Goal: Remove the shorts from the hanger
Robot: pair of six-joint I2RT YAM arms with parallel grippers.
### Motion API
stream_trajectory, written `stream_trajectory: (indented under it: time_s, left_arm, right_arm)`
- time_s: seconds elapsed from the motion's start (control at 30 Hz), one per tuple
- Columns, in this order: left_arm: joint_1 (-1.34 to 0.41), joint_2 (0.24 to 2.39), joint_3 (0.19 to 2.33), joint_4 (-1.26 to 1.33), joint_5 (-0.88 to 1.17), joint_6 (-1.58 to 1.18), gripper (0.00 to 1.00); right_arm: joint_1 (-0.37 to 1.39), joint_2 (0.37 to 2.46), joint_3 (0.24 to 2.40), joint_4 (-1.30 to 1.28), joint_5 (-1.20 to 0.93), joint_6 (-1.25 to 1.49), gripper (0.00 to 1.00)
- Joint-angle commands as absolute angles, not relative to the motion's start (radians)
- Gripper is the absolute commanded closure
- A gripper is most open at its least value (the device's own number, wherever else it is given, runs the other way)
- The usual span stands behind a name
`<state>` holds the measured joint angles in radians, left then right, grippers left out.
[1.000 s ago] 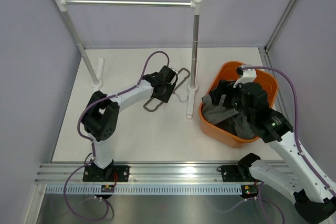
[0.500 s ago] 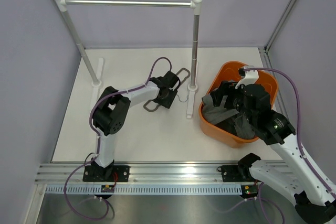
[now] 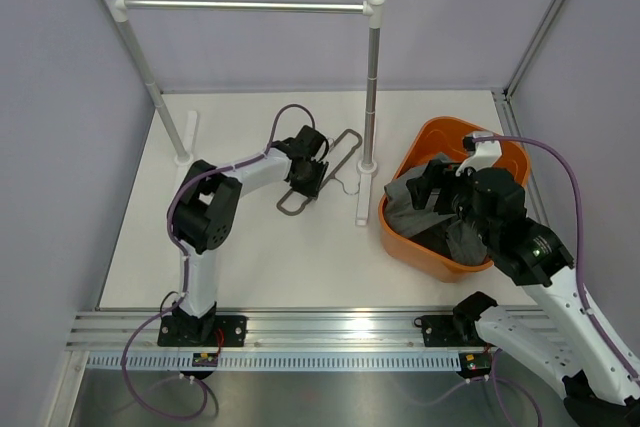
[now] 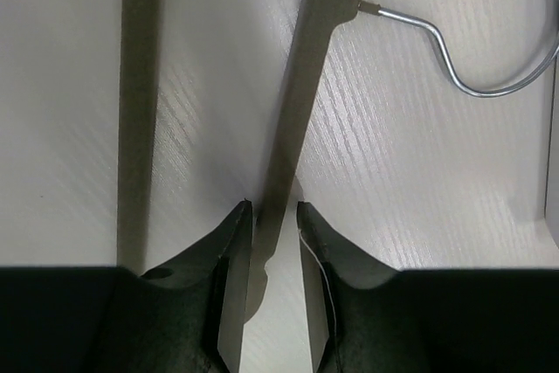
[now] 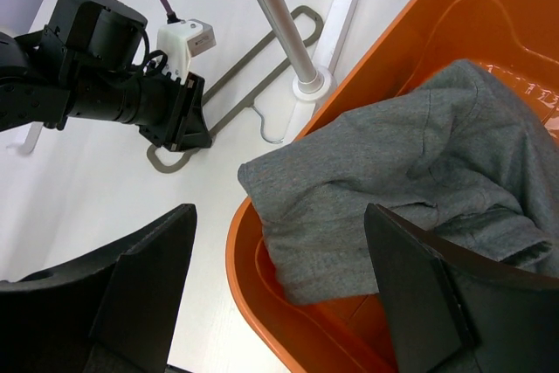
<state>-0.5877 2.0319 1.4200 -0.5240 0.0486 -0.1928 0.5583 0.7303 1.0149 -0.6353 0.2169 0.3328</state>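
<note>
My left gripper should open and grab the bar next to the hook, because it is straddling the hanger's bar near its curved end, far from the hook.
The hanger, a thin grey loop with a small metal hook, lies flat on the white table with nothing on it. My left gripper is low over it, jaws narrowly open, and one hanger bar runs between the fingertips with bare table showing beside it. The grey shorts lie crumpled in the orange basin. My right gripper hovers wide open and empty above the shorts. The hanger and the left gripper also show in the right wrist view.
A silver rail on white joints spans the back. Its right post stands on a white foot between the hanger and the basin. Grey walls close in both sides.
My left gripper has shifted slightly left along the hanger, which stays flat on the table. My right gripper has drifted a little right over the basin, still open.
</note>
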Motion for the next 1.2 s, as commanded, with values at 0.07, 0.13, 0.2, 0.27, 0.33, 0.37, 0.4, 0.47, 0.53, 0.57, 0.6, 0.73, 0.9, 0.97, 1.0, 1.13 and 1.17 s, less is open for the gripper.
stream_trajectory:
  time_s: [0.07,0.13,0.2,0.27,0.33,0.37,0.4,0.47,0.53,0.57,0.6,0.73,0.9,0.97,1.0,1.13,1.17]
  left_arm:
    - [-0.589,2.03,1.371,-0.532,0.137,-0.213,0.64]
    - [-0.588,2.034,1.393,-0.573,0.089,-0.216,0.62]
    - [-0.592,2.045,1.408,-0.607,0.02,-0.218,0.54]
    - [-0.594,2.056,1.414,-0.637,-0.027,-0.218,0.48]
    - [-0.598,2.054,1.408,-0.643,-0.073,-0.221,0.48]
    - [-0.603,2.059,1.402,-0.644,-0.102,-0.222,0.54]
    - [-0.603,2.063,1.401,-0.644,-0.104,-0.222,0.6]
    - [-0.604,2.08,1.394,-0.644,-0.104,-0.23,0.9]
    - [-0.604,2.088,1.388,-0.643,-0.095,-0.232,0.99]
    - [-0.606,2.089,1.385,-0.638,-0.071,-0.232,1.0]
    - [-0.606,2.083,1.373,-0.634,-0.057,-0.233,1.0]
    - [-0.606,1.97,1.316,-0.574,-0.012,-0.271,1.0]
    - [-0.606,1.749,1.25,-0.534,0.057,-0.321,1.0]
    - [-0.606,1.66,1.232,-0.525,0.08,-0.334,1.0]
    - [-0.606,1.635,1.229,-0.526,0.086,-0.337,1.0]
    - [-0.607,1.54,1.21,-0.52,0.129,-0.363,1.0]
    - [-0.607,1.505,1.201,-0.515,0.147,-0.368,1.0]
  right_arm:
    - [0.554,0.709,1.022,-0.647,0.218,0.334,0.14]
    - [0.554,0.707,1.025,-0.649,0.215,0.336,0.13]
    - [0.554,0.706,1.025,-0.649,0.213,0.336,0.13]
    - [0.554,0.706,1.023,-0.647,0.212,0.339,0.13]
    - [0.554,0.704,1.019,-0.646,0.209,0.337,0.13]
    - [0.554,0.706,1.017,-0.643,0.206,0.342,0.14]
    - [0.554,0.707,1.016,-0.641,0.203,0.342,0.14]
    - [0.554,0.707,1.014,-0.64,0.193,0.347,0.14]
    - [0.554,0.706,1.012,-0.641,0.193,0.35,0.14]
    - [0.552,0.706,1.014,-0.641,0.193,0.351,0.14]
    - [0.552,0.706,1.015,-0.643,0.193,0.351,0.14]
    - [0.554,0.698,1.015,-0.649,0.206,0.351,0.14]
    - [0.554,0.698,1.019,-0.658,0.21,0.351,0.14]
    - [0.554,0.699,1.019,-0.653,0.21,0.353,0.14]
    - [0.554,0.699,1.019,-0.653,0.206,0.353,0.14]
    - [0.554,0.707,1.016,-0.638,0.178,0.367,0.14]
    - [0.554,0.71,1.015,-0.635,0.17,0.37,0.14]
